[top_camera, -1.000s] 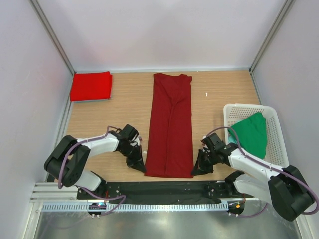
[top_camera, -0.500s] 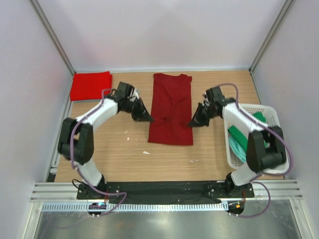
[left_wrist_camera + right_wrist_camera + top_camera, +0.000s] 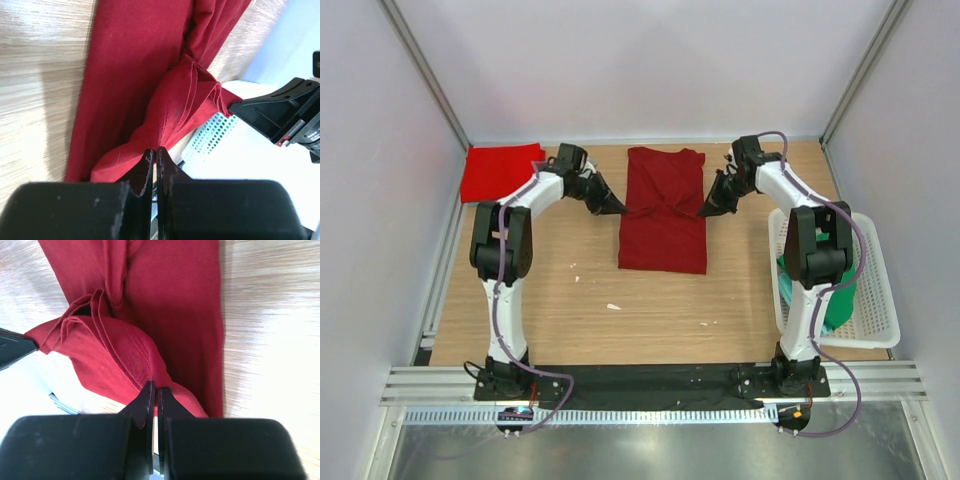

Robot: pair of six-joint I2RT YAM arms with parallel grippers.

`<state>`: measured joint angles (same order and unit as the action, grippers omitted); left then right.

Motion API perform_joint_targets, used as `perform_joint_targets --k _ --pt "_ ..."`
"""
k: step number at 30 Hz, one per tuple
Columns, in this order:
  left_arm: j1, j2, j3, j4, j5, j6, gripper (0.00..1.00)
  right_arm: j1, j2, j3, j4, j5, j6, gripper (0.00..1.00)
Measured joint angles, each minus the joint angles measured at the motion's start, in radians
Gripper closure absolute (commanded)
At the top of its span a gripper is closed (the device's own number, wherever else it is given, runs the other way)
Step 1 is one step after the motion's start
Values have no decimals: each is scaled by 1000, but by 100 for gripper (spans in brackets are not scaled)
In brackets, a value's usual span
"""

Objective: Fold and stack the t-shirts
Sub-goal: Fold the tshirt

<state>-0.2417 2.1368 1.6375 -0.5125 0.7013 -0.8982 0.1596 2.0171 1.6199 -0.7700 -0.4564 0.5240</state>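
Observation:
The maroon t-shirt's lifted hem is bunched up at my left gripper, so my left gripper should put it down flat and then pinch the hem's corner at the t-shirt's side edge.
The dark maroon t-shirt lies lengthwise at mid-table, its near half folded over the far half. My left gripper is shut on the lifted hem's left corner. My right gripper is shut on the right corner. In the left wrist view the shut left gripper pinches bunched maroon t-shirt cloth. In the right wrist view the right gripper pinches the stitched hem. A folded bright red t-shirt lies at the far left. A green t-shirt sits in the basket.
A white mesh basket stands at the right edge of the table, beside the right arm. Small white specks lie on the wood in front of the shirt. Grey walls close in the far side and both flanks.
Both grippers have travelled from the near edge toward the far wall, carrying the maroon hem over the shirt. The shirt's visible length has halved.

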Motion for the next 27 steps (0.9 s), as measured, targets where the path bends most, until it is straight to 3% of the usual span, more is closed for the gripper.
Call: perform_joint_targets --k 11,12,13,15,16,17,21,24,27 --pt "2 88 80 0 11 -17 100 -18 100 67 2 -28 -11 99" --pt "2 97 87 -1 10 -17 96 -19 122 83 3 -29 -13 98" --pt "2 108 99 -6 8 -15 84 -21 136 95 2 -29 -14 94" --pt "2 129 124 -16 -8 -6 76 -26 164 116 3 -28 -15 86" --pt "3 137 134 -27 -24 -4 72 -30 176 126 3 -25 -17 71" --pt "3 142 148 -47 -53 11 67 -35 187 138 2 -17 -17 64" --pt "3 141 238 -150 -191 101 65 -72 233 227 -9 58 -75 45" --pt "3 74 238 -189 -291 190 65 -93 217 240 -21 101 -113 45" --pt "0 -45 156 -167 -280 238 69 -96 134 138 26 91 -115 44"
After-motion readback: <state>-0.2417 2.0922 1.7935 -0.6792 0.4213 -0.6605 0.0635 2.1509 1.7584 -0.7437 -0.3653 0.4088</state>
